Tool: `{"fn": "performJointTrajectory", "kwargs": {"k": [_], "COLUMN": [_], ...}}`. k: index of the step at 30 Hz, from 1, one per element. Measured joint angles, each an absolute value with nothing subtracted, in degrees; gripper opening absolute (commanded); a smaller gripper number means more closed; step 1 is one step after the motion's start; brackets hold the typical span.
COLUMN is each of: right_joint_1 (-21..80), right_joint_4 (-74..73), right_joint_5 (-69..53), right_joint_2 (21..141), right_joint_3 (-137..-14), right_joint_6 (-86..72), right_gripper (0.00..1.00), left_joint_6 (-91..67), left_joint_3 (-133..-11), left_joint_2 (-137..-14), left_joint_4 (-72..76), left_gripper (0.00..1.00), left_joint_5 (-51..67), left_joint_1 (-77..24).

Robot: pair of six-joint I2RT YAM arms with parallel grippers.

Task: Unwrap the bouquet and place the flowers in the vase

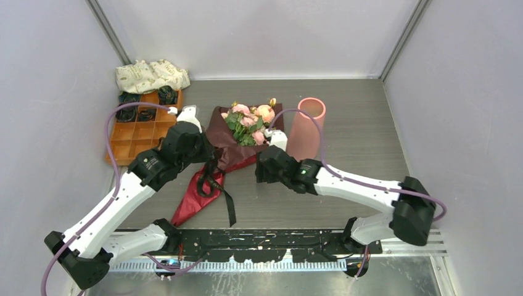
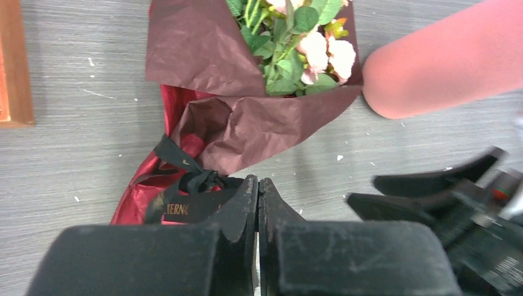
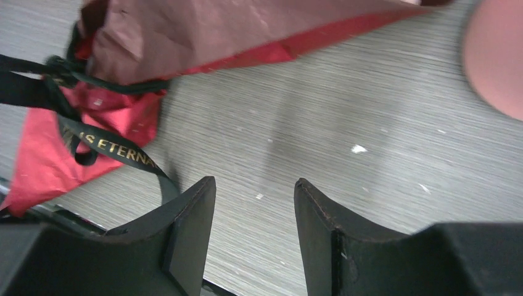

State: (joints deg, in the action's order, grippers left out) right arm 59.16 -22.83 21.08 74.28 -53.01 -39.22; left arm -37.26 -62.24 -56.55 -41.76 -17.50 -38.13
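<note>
I should keep pulling the black ribbon, which runs from the knot (image 1: pixel 211 167) into my left gripper's fingers, until it stretches out, and then let go far to the left of the foil cone.
The bouquet (image 1: pixel 247 123) lies on the table, its pink and peach flowers (image 2: pixel 324 52) pointing to the back, in maroon paper (image 2: pixel 247 123) over a red foil cone (image 1: pixel 192 200). A black ribbon (image 2: pixel 185 206) is knotted at its waist. My left gripper (image 2: pixel 258 182) stands shut beside the knot, and the ribbon's lettered tail runs into its tips. My right gripper (image 3: pixel 255 185) hangs open over bare table to the right of the ribbon (image 3: pixel 117 151), holding nothing. The salmon vase (image 1: pixel 306 126) stands upright just right of the blooms.
An orange compartment tray (image 1: pixel 132 139) with several dark items sits at the back left, and a cream patterned cloth bundle (image 1: pixel 151 75) lies behind it. Grey walls close in both sides. A black rail (image 1: pixel 265 237) runs along the near edge.
</note>
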Motion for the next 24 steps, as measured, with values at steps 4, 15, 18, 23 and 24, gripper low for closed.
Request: {"fn": "performJointTrajectory", "kwargs": {"k": [4, 15, 18, 23, 24], "right_joint_1": [59.2, 59.4, 59.4, 59.4, 59.4], "right_joint_4": [-17.6, -9.5, -9.2, -9.2, -9.5], "right_joint_5": [17.1, 9.5, 9.0, 9.5, 9.8], "right_joint_2": [81.3, 96.7, 100.2, 105.3, 106.2], "right_joint_3": [-55.9, -65.6, -68.5, -73.4, -74.2], "right_joint_6": [-39.5, -41.2, -41.2, -41.2, -41.2], "right_gripper": [0.55, 0.55, 0.54, 0.54, 0.54], "left_joint_6": [-37.1, -35.7, -34.9, -32.7, -32.4], "left_joint_3": [-62.2, -68.7, -74.8, -84.1, -85.5], "left_joint_2": [-55.2, -51.6, -51.0, -48.2, -47.6], "left_joint_4": [-40.9, -41.0, -42.2, -44.2, -44.8], "left_gripper": [0.00, 0.00, 0.00, 0.00, 0.00], "left_joint_5": [-14.3, -9.9, -11.1, -14.9, -15.9], "left_joint_1": [-38.1, -38.1, -38.1, -38.1, -38.1]}}
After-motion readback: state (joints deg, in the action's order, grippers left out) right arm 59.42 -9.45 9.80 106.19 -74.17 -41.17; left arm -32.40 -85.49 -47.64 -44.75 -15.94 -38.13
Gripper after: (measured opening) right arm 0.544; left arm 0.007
